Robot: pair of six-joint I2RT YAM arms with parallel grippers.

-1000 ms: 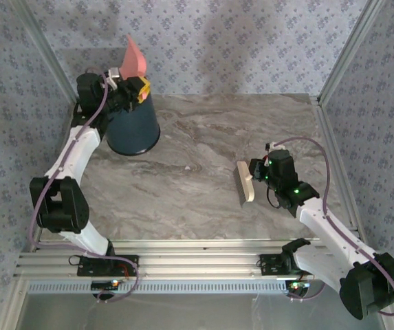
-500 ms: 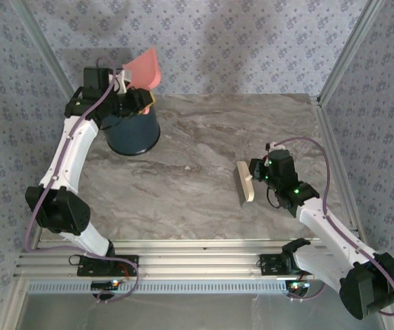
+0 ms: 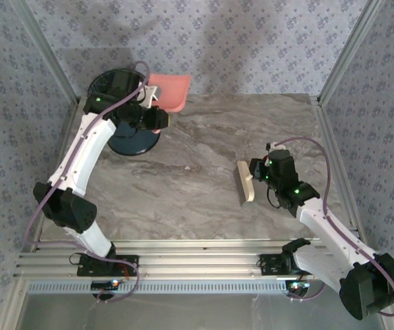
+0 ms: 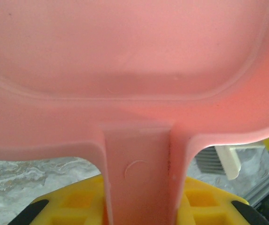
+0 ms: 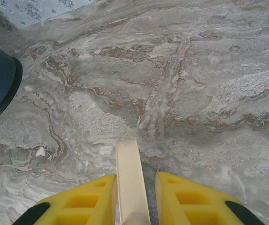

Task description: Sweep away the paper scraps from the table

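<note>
My left gripper is holding the pink dustpan (image 3: 173,91), which is empty, and the marble (image 3: 209,163) beside the brush is clear, so it should keep lowering the dustpan there and let it go flat.
No teal or orange paper scraps show on the table (image 3: 203,137); they are out of view. My left gripper (image 3: 154,108) is shut on the handle (image 4: 139,178) of the pink dustpan (image 3: 170,91), which hangs just right of the dark blue bin (image 3: 133,141), at the back left. The pan's inner face (image 4: 125,56) looms over the left wrist view. My right gripper (image 3: 256,177) is shut on a cream brush (image 3: 245,182) at mid-right. Its back (image 5: 130,173) runs between the yellow fingers (image 5: 85,204), low over the marble.
The bin's base (image 5: 0,79) shows at the left edge of the right wrist view. Aluminium posts and patterned walls close the table on three sides. A tiny white speck (image 5: 40,151) lies on the marble left of the brush.
The left arm has swung the dustpan from upright over the bin to the right, and the pan now lies flatter beside the bin's rim. The right arm and brush have stayed still.
</note>
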